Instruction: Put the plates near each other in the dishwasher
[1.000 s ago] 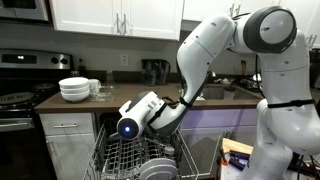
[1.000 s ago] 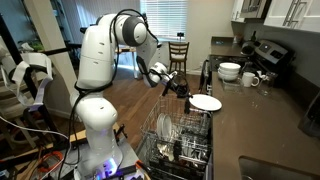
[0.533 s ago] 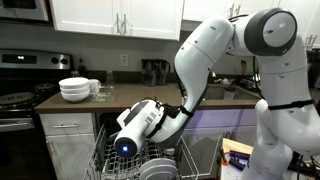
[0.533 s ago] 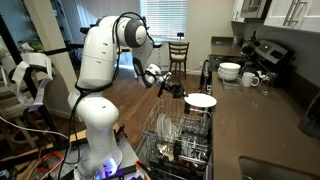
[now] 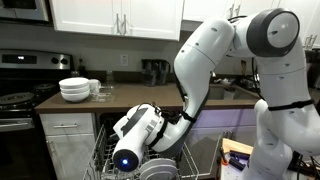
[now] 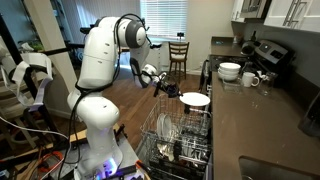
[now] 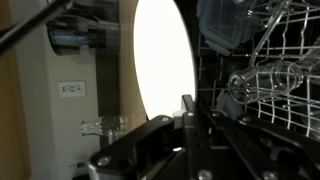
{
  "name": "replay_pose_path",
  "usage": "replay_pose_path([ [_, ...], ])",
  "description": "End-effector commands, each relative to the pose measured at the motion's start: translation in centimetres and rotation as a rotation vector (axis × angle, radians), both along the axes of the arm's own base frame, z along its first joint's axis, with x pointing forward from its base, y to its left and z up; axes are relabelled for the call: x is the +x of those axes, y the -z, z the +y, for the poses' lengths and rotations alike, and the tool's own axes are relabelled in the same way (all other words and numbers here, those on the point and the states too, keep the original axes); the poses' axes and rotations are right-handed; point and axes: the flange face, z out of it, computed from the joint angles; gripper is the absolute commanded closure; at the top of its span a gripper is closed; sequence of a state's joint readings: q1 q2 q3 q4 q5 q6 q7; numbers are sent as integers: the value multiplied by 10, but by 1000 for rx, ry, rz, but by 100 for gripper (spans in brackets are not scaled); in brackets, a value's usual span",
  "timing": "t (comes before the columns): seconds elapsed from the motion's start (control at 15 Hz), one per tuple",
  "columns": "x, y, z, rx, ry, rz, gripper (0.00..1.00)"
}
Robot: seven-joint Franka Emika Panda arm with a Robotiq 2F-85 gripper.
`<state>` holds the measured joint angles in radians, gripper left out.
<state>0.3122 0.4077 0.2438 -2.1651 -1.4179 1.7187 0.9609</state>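
My gripper is holding the white plate nearly flat (image 6: 195,99) over the rack, so I should move the plate back and turn it upright next to the standing plates (image 6: 167,128).
My gripper (image 6: 177,93) is shut on the rim of a white plate (image 6: 196,99) and holds it nearly flat just above the open dishwasher's wire rack (image 6: 192,140). In the wrist view the plate (image 7: 160,60) fills the upper middle, with the black fingers (image 7: 188,118) clamped on its edge. Other pale plates (image 6: 165,127) stand upright in the rack. In an exterior view the arm's wrist (image 5: 128,155) hangs low over the rack (image 5: 108,150), and a pale plate edge (image 5: 160,169) shows beside it.
A stack of deep white bowls (image 5: 74,88) (image 6: 229,71) and mugs (image 6: 250,78) sit on the counter. The black stove (image 5: 15,98) stands beside the dishwasher. A clear glass (image 7: 265,80) lies in the rack. A wooden chair (image 6: 178,52) stands far back.
The arm has moved steadily away from the counter, carrying the plate over the tines at about the same height. The grip on the plate is unchanged.
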Motion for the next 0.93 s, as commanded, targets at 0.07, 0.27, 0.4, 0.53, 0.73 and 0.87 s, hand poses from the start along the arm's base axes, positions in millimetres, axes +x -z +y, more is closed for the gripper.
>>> replay_pose_path([
  [0.07, -9, -17, 8, 157, -102, 46, 99],
  [0.27, -12, -30, -1, 286, -133, 66, 99],
  [0.4, -13, -41, -16, 387, -123, 73, 99],
  [0.53, -13, -51, -32, 509, -128, 100, 99],
  [0.73, -5, -38, -34, 514, -105, 92, 95],
  [0.87, -6, -44, -46, 512, -93, 81, 95],
])
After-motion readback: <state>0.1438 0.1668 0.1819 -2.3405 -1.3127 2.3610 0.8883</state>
